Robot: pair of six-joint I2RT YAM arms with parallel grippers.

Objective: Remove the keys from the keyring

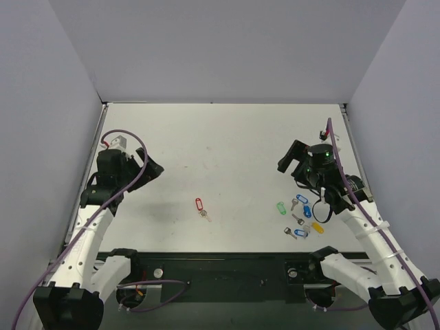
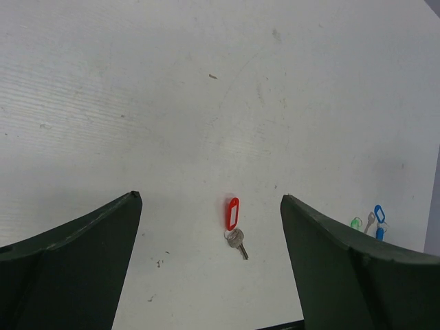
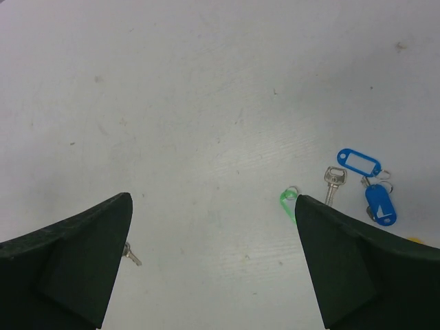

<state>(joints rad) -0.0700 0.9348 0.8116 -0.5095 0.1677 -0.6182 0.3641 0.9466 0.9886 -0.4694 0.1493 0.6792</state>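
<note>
The red tag's narrow width (image 2: 232, 214) is in line with my left gripper's open fingers. I should keep going down toward the tag (image 1: 199, 204) until the fingers close on its sides.
The keyring (image 1: 199, 205), a small red oblong tag, lies flat near the table's middle, with one silvery key (image 1: 205, 216) joined at its near end. The left wrist view shows the red keyring (image 2: 233, 213) and its key (image 2: 238, 241) on the table between the fingers, farther off. My left gripper (image 1: 152, 168) (image 2: 210, 198) hovers open and empty, left of the tag. At the right, my right gripper (image 1: 290, 158) (image 3: 213, 198) is open and empty too. Its view catches only the key's blade (image 3: 131, 256), beside its left finger.
Right of centre lie other tags and loose keys: a green tag (image 1: 280, 207) (image 3: 287, 201), three blue tags (image 1: 306, 210) (image 3: 358, 163), a yellow tag (image 1: 317, 226) and several keys (image 3: 333, 182). Grey walls close the table's left, back and right sides.
</note>
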